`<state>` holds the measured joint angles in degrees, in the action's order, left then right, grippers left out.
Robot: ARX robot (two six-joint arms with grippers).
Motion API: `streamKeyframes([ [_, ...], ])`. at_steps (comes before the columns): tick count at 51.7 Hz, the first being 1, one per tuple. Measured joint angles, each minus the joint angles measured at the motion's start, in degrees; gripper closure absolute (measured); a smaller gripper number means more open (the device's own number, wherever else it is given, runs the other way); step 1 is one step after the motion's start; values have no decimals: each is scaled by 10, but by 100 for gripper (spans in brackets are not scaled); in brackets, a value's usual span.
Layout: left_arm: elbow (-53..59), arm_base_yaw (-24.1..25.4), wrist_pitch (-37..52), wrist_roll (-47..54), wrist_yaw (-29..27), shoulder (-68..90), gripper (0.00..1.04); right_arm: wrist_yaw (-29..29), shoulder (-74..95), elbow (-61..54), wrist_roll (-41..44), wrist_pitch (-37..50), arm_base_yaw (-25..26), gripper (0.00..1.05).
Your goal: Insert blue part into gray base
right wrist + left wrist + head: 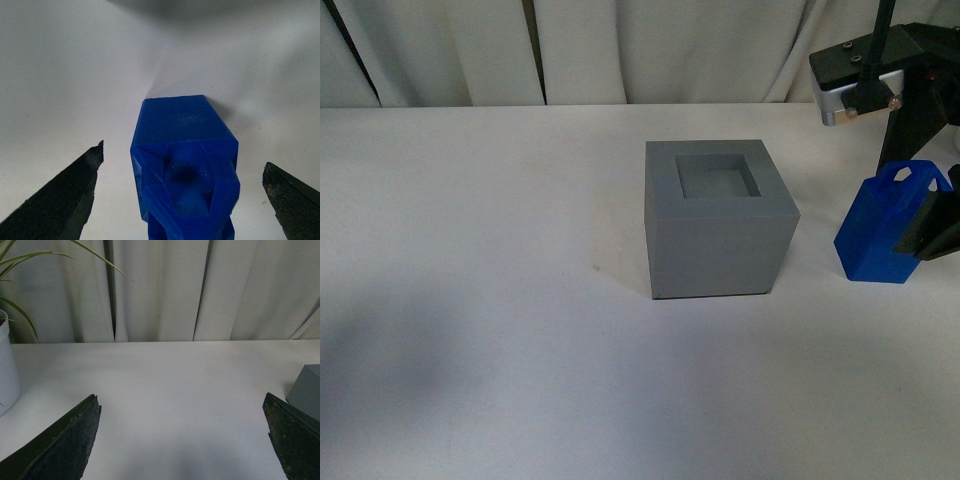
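I see only a shadow [288,388] along the gray base's free foot [306,392], so the gray base will slide a little when I push the blue part in.
The gray base [720,222] stands in the middle of the white table, its square recess facing up and empty. Its corner shows in the left wrist view [307,390]. The blue part [882,228] stands upright on the table to the right of the base, handle loop on top. My right gripper [923,228] is open and straddles it from above. In the right wrist view the blue part [185,160] sits between the spread fingers [70,195], touching neither. My left gripper [181,397] is open and empty over bare table, left of the base.
The white table [500,300] runs back to pale curtains [590,50]. A white plant pot [7,372] with green leaves stands at the far left in the left wrist view. The right arm's camera housing [860,75] hangs above the blue part.
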<state>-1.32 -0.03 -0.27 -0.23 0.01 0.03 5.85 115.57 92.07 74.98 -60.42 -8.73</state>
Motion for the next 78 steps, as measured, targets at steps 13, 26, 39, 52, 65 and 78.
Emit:
streamKeyframes([
  [13, 0, 0, 0, 0, 0, 0, 6, -9, 12, -9, 2, 18, -1, 7],
  [26, 0, 0, 0, 0, 0, 0, 6, -9, 12, -15, 0, 32, 0, 28],
  [39, 0, 0, 0, 0, 0, 0, 6, 4, 10, -12, -6, 21, 5, 58],
  [52, 0, 0, 0, 0, 0, 0, 6, 39, -14, 64, -18, -35, 2, 58],
  [65, 0, 0, 0, 0, 0, 0, 6, 75, -20, 146, -35, -73, -32, 58],
  [78, 0, 0, 0, 0, 0, 0, 6, 87, 8, 203, -52, -80, -80, 58],
])
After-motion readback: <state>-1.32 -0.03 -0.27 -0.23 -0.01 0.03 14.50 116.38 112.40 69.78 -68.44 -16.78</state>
